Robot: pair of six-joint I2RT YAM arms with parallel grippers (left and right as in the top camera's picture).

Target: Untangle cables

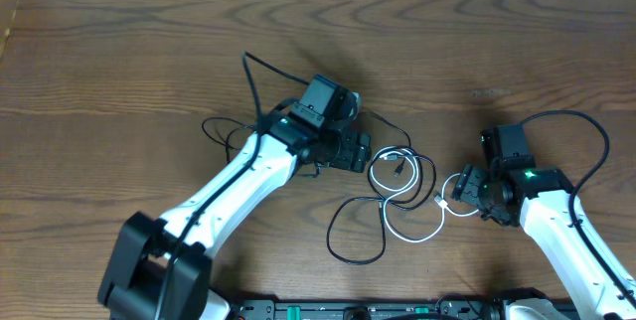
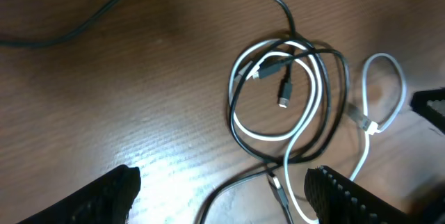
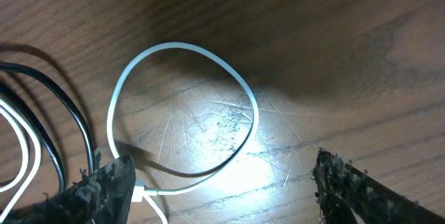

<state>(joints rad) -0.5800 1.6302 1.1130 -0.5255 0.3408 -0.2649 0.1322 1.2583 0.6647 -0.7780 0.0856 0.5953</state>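
Observation:
The black cable crosses over and under the white loop [image 2: 286, 159] [image 2: 320, 88]. I expect part of the white loop to be dragged along when I lift the black cable.
A thin white cable [image 1: 409, 195] and a thin black cable [image 1: 358, 231] lie in tangled loops at the table's middle. In the left wrist view the white cable [image 2: 314, 106] and the black cable [image 2: 240, 135] coil together, with small plugs inside the coil. My left gripper [image 1: 360, 151] is open just left of the tangle, and in its own view [image 2: 222, 193] it holds nothing. My right gripper [image 1: 467, 187] is open next to the white loop's right end. Its view shows its fingers [image 3: 222, 189] astride the white loop [image 3: 182, 49], a white plug by the left finger.
A thicker black arm cable [image 1: 248, 81] runs over the wooden table [image 1: 119, 72] behind the left arm. Another arm cable [image 1: 586, 126] arcs above the right arm. The table's far edge lies along the top.

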